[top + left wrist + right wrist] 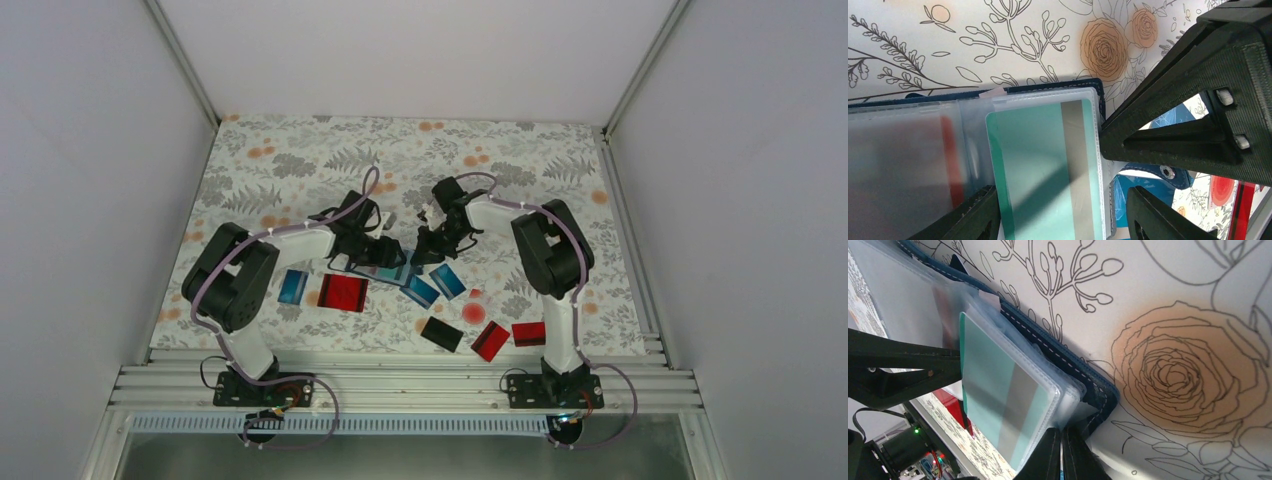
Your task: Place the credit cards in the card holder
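The teal card's sleeve (1045,165) lies over the clear sleeves below it, so next my right gripper opens, grabs the filled sleeve's free edge (1102,192) and flips the sleeve over.
The navy card holder (381,268) lies open in the middle of the table, with its clear sleeves facing up. A teal card with a grey stripe (1043,170) sits partly inside the top sleeve, its left edge uncovered; it also shows in the right wrist view (998,390). My left gripper (1063,220) is open, its fingers either side of that card. My right gripper (1063,457) is shut on the sleeve edge at the holder's corner (1098,390). Loose cards lie nearby: blue (292,287), red (343,293), striped blue (420,290), blue (447,280), black (441,334) and two red (490,340).
A small clear piece with a red dot (473,310) lies among the cards on the right. The flowered tablecloth (300,160) is ringed by white walls. A metal rail (400,385) runs along the near edge. The two grippers are very close together over the holder.
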Controlling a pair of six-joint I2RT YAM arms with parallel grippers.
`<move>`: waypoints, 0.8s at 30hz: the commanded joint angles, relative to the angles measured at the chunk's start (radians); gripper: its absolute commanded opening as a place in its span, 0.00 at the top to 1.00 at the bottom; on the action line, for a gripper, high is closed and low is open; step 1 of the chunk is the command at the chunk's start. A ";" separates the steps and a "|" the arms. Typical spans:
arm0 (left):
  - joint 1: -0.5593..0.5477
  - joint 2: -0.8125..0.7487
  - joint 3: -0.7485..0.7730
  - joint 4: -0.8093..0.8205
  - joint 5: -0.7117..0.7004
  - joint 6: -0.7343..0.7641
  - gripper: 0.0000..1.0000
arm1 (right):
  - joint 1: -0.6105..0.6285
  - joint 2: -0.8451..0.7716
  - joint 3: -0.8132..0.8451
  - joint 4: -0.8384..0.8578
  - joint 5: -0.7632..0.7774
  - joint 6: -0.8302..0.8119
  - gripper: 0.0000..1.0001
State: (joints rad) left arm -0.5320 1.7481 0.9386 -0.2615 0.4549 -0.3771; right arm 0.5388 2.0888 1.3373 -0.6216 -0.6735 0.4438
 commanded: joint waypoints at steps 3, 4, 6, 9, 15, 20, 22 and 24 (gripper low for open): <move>-0.024 0.021 0.046 -0.064 0.035 0.021 0.37 | 0.022 0.106 -0.002 -0.007 0.136 -0.004 0.96; -0.024 0.021 0.057 -0.077 0.031 0.024 0.37 | 0.020 0.109 0.010 -0.006 0.132 -0.005 0.96; -0.023 0.022 0.081 -0.115 0.005 0.022 0.37 | 0.017 0.117 0.036 -0.007 0.126 -0.014 0.95; -0.020 0.035 0.119 -0.165 -0.026 0.000 0.35 | 0.010 0.135 0.092 -0.016 0.122 -0.024 0.96; 0.001 0.049 0.173 -0.208 -0.029 -0.020 0.30 | -0.011 0.171 0.189 -0.036 0.126 -0.049 0.96; 0.043 0.034 0.191 -0.242 -0.009 -0.025 0.24 | -0.036 0.153 0.216 -0.043 0.122 -0.078 0.95; 0.055 0.018 0.199 -0.252 0.002 -0.024 0.23 | -0.043 0.134 0.226 -0.047 0.109 -0.093 0.94; 0.061 0.003 0.214 -0.269 0.008 -0.018 0.22 | -0.045 0.114 0.233 -0.051 0.084 -0.107 0.91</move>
State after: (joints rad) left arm -0.4862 1.7870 1.1145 -0.4942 0.4225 -0.3973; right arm 0.5137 2.2021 1.5486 -0.6697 -0.6430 0.3843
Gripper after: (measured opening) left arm 0.777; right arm 0.070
